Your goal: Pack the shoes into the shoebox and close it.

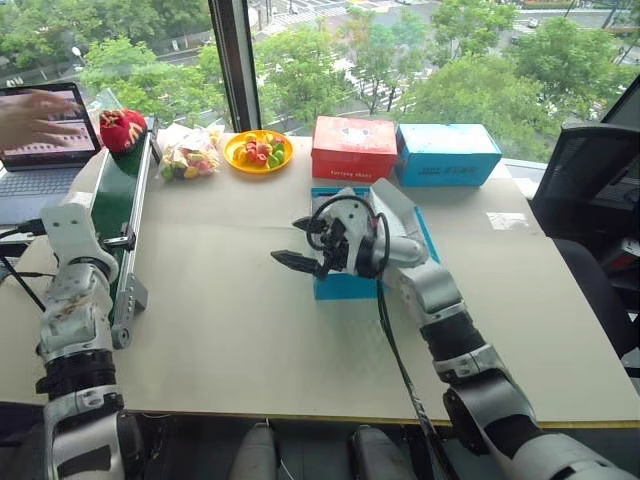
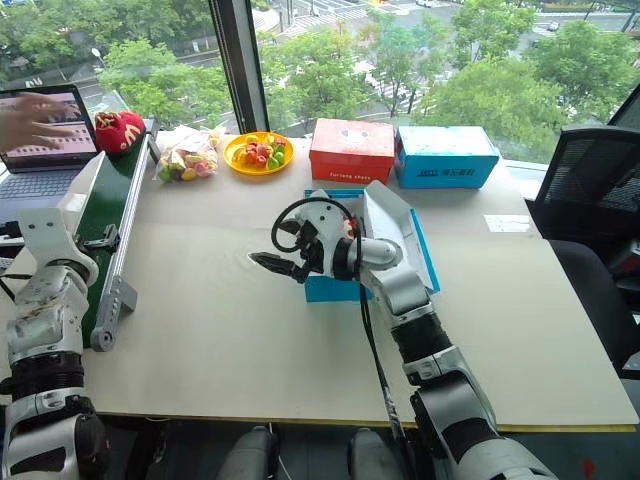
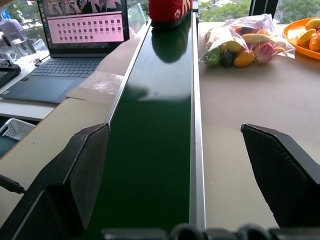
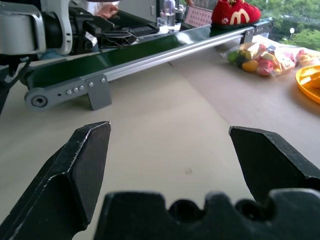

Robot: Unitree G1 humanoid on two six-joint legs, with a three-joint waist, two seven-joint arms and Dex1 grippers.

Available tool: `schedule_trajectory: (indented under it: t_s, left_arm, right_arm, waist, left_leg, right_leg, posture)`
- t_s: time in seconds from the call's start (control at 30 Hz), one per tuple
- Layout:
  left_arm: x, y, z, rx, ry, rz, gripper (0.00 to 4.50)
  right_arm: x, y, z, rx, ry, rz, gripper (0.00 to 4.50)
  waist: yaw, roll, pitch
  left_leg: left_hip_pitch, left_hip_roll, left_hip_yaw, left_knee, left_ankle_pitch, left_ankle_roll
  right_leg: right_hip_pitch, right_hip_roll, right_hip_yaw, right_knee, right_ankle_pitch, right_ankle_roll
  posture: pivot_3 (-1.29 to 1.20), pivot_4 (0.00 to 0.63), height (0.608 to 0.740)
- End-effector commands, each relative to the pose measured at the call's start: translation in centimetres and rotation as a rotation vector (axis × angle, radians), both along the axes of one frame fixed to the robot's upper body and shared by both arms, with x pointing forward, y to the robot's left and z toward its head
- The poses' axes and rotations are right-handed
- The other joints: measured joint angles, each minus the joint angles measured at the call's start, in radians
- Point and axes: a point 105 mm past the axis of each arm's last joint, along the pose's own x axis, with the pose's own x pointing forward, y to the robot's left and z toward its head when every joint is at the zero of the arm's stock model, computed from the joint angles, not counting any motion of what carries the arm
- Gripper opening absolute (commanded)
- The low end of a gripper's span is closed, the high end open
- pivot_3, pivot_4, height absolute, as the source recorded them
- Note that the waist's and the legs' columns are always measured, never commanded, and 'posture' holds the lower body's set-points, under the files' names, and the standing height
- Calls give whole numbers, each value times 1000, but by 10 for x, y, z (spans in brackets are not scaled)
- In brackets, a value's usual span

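A lone red shoe (image 1: 122, 131) is on the green conveyor belt, so the robot should expect its mate to be hidden in the shoebox (image 1: 345, 287) behind the robot's right gripper.
A red shoe (image 1: 122, 128) with yellow and white markings sits at the far end of the green conveyor belt (image 1: 118, 195). The shoebox (image 1: 345, 287), bright blue and white inside, stands open mid-table with its lid (image 2: 392, 222) leaning back. My right gripper (image 1: 285, 262) hangs just left of the box, open and empty, pointing toward the belt. My left gripper (image 3: 174, 130) is open over the near end of the belt, with the shoe (image 3: 170, 9) far ahead of it. What lies inside the box is hidden by my right hand.
A bag of colourful toy fruit and vegetables (image 1: 190, 155), a yellow plate of fruit (image 1: 258, 150), a red box (image 1: 354, 147) and a second blue box (image 1: 447, 154) line the far edge. A person's hand (image 1: 35, 115) is in front of a laptop (image 1: 40, 160) left of the belt. A black chair (image 1: 590, 190) stands at the right.
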Motion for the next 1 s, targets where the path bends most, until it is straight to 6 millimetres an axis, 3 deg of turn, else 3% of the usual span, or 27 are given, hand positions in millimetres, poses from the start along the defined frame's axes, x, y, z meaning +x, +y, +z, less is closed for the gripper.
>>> schedule_trajectory:
  t_s: [0.03, 0.17, 0.53, 1.0]
  left_arm:
    - [-2, 9, 16, 43, -54, 7, 4500]
    - [-6, 9, 14, 17, -90, -18, 4500]
    - [-11, 25, 8, 24, -90, -8, 4500]
    - [-4, 37, -5, 52, -46, 19, 4500]
  right_arm:
    - [-1, 3, 17, 30, -79, 3, 4485]
    - [-3, 0, 14, 23, -70, 11, 4485]
    - [21, -12, 28, 129, -102, -194, 4485]
    - [17, -11, 23, 153, -49, -156, 4485]
  waist:
    - [0, 0, 0]
    - [1, 0, 0]
    - [2, 0, 0]
    - [2, 0, 0]
  left_leg:
    - [0, 0, 0, 0, 0, 0]
    - [0, 0, 0, 0, 0, 0]
    - [0, 0, 0, 0, 0, 0]
    - [0, 0, 0, 0, 0, 0]
  right_leg:
    - [0, 0, 0, 0, 0, 0]
    - [0, 0, 0, 0, 0, 0]
    - [0, 0, 0, 0, 0, 0]
    - [0, 0, -1, 0, 0, 0]
  posture:
    - [0, 150, 739]
    - [0, 150, 739]
    - [0, 150, 739]
    - [0, 150, 739]
